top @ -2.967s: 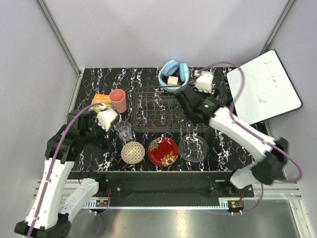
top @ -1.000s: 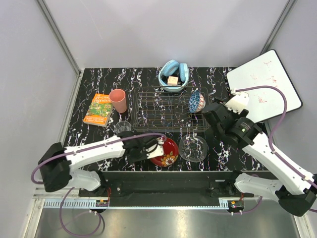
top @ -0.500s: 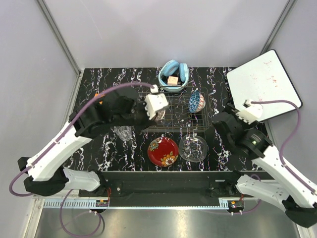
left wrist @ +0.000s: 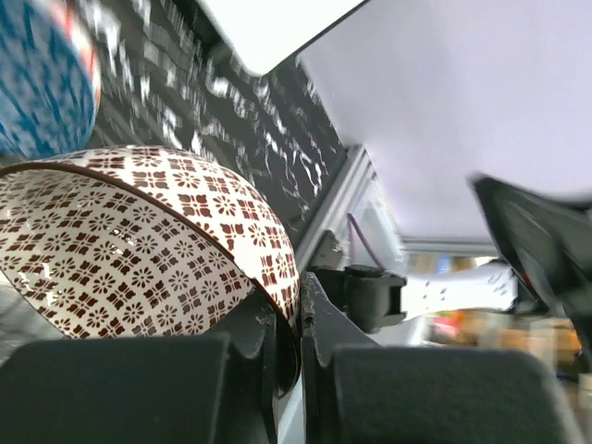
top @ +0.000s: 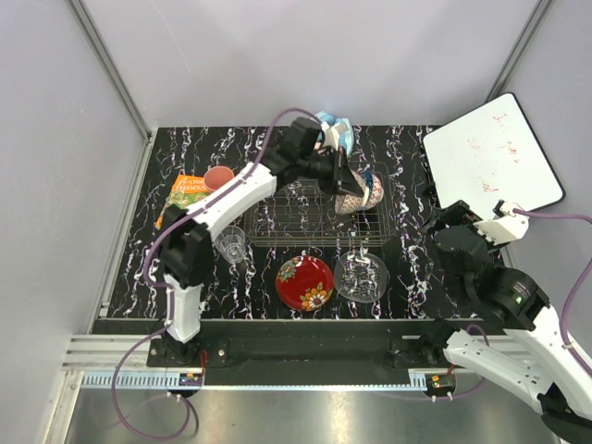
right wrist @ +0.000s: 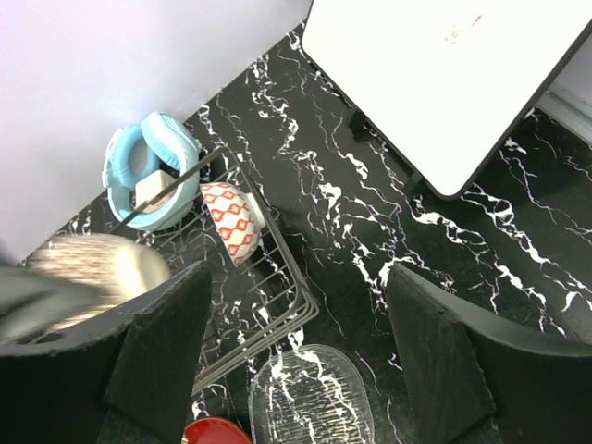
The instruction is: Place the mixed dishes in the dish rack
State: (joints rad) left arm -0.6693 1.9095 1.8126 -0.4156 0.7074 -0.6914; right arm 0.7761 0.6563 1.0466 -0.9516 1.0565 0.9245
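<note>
The cream speckled bowl is hanging too near the blue patterned bowl, so my left gripper should move the cream speckled bowl to the rack's open near corner [top: 375,227] before it lowers it.
My left gripper [top: 339,178] is shut on the rim of the cream speckled bowl [top: 351,196], held tilted over the far right part of the dish rack [top: 296,217]. In the left wrist view the jaws [left wrist: 298,305] pinch that bowl [left wrist: 139,240] with the blue patterned bowl [left wrist: 42,83] just beyond. The blue patterned bowl [top: 372,188] stands on edge in the rack. On the table lie the pink cup [top: 219,178], glass tumbler [top: 231,245], red floral plate [top: 305,282] and clear glass plate [top: 361,276]. My right gripper [top: 427,236] hangs open and empty above the bare table to the right of the rack [right wrist: 301,273].
A pair of light blue headphones [top: 330,129] with a yellow cube sits behind the rack. An orange-green booklet [top: 183,191] lies at the left. A white board [top: 490,157] leans at the right [right wrist: 444,74]. Grey walls close in the black marbled table.
My left arm has swung the cream bowl from the table in front to the rack's far right, beside the blue bowl. The right arm has drawn back toward the near right.
</note>
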